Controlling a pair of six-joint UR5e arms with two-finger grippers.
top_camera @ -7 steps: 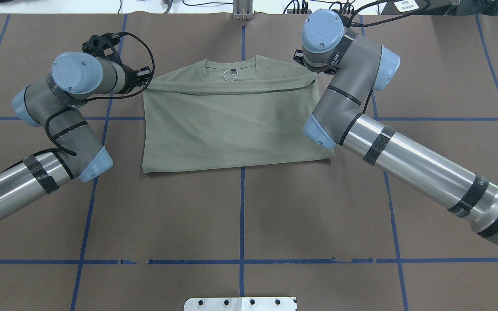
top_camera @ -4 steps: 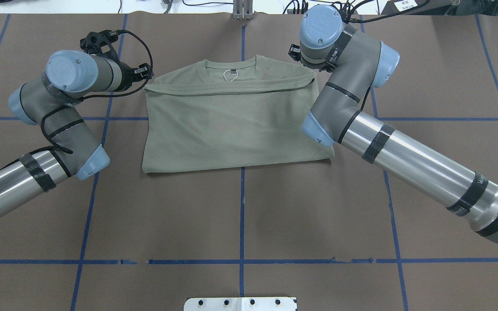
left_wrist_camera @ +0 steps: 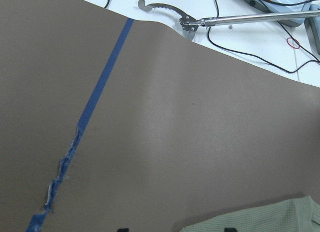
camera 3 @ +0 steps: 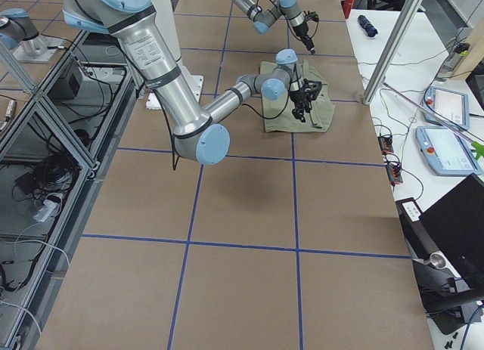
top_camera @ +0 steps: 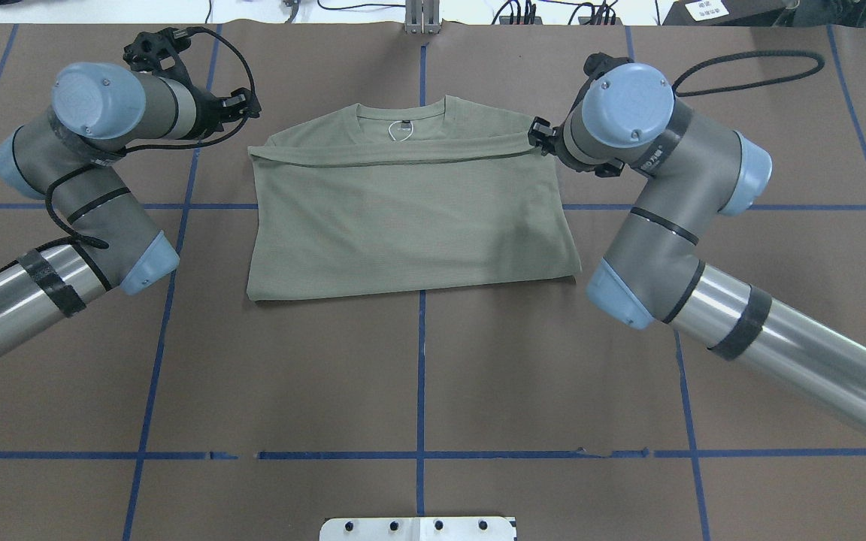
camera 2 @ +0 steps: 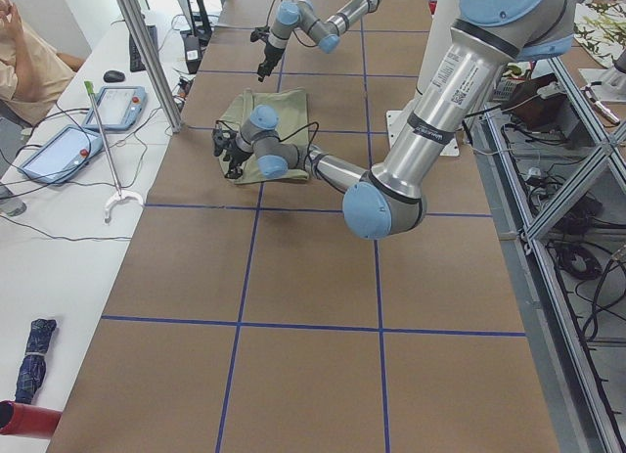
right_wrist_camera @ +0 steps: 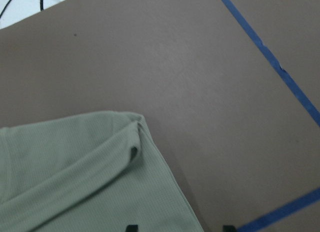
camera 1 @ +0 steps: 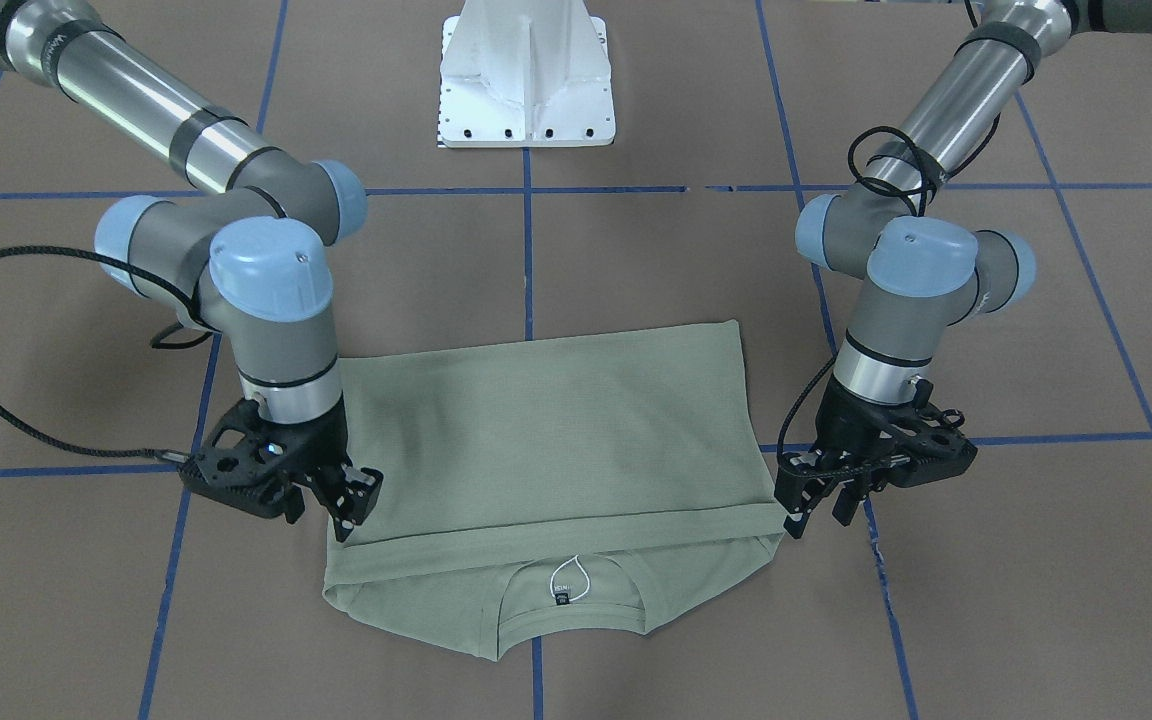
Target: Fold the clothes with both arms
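I should keep moving my right gripper along the shirt's side edge, which runs between the open fingers, and close it on the corner nearest the white pedestal.
The sage-green shirt [top_camera: 410, 218] lies flat on the brown table, its lower part folded up to just below the collar [top_camera: 401, 113] and white-stringed label [camera 1: 566, 585]. My left gripper [top_camera: 251, 107] is open and empty, off the shirt just beyond the fold's left corner; it is on the right in the front view [camera 1: 818, 515]. My right gripper [top_camera: 537, 139] is open and hovers at the fold's right corner [right_wrist_camera: 132, 142], on the left in the front view [camera 1: 356, 510]. The left wrist view shows only a shirt edge [left_wrist_camera: 260, 219].
The white pedestal base [camera 1: 526, 75] stands at the robot's side of the table. Blue tape lines [top_camera: 422, 376] cross the brown cover. A metal hook tool [left_wrist_camera: 200, 22] and cables lie past the far table edge. An operator [camera 2: 24, 62] sits there.
My left gripper has drawn back from the fold's left corner, farther away and to the left. My right arm's wrist has swung out to the right, its gripper still by the right corner.
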